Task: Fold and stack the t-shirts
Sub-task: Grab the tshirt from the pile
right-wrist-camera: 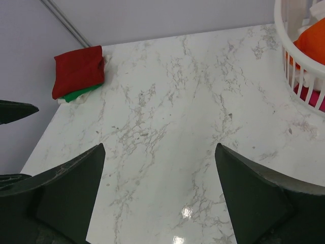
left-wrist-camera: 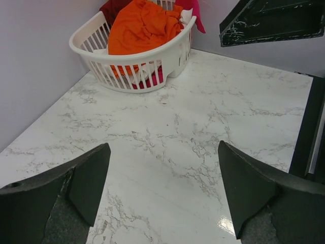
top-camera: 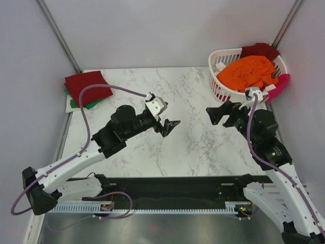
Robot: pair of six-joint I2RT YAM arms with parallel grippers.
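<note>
The orange t-shirt (top-camera: 241, 71) is on top in the laundry basket and the middle of the table is clear, so the robot's right gripper should keep going over the basket and close on an orange fold (top-camera: 260, 74).
A folded dark red t-shirt (top-camera: 88, 84) lies on a folded green t-shirt (top-camera: 90, 104) and a white one at the table's far left; the stack also shows in the right wrist view (right-wrist-camera: 78, 71). An orange t-shirt (top-camera: 249, 72) fills the white laundry basket (top-camera: 219, 85) at the far right, with a dark red one (top-camera: 260, 50) behind it and a magenta one (top-camera: 281, 85) over the rim. In the left wrist view the orange t-shirt (left-wrist-camera: 141, 26) sits in the basket (left-wrist-camera: 117, 66). My left gripper (top-camera: 171, 126) is open and empty above the table's middle. My right gripper (top-camera: 217, 115) is open and empty near the basket.
The marble table (top-camera: 188, 132) has grey walls on the left, back and right. A black strip runs along its near edge by the arm bases (top-camera: 172, 193).
</note>
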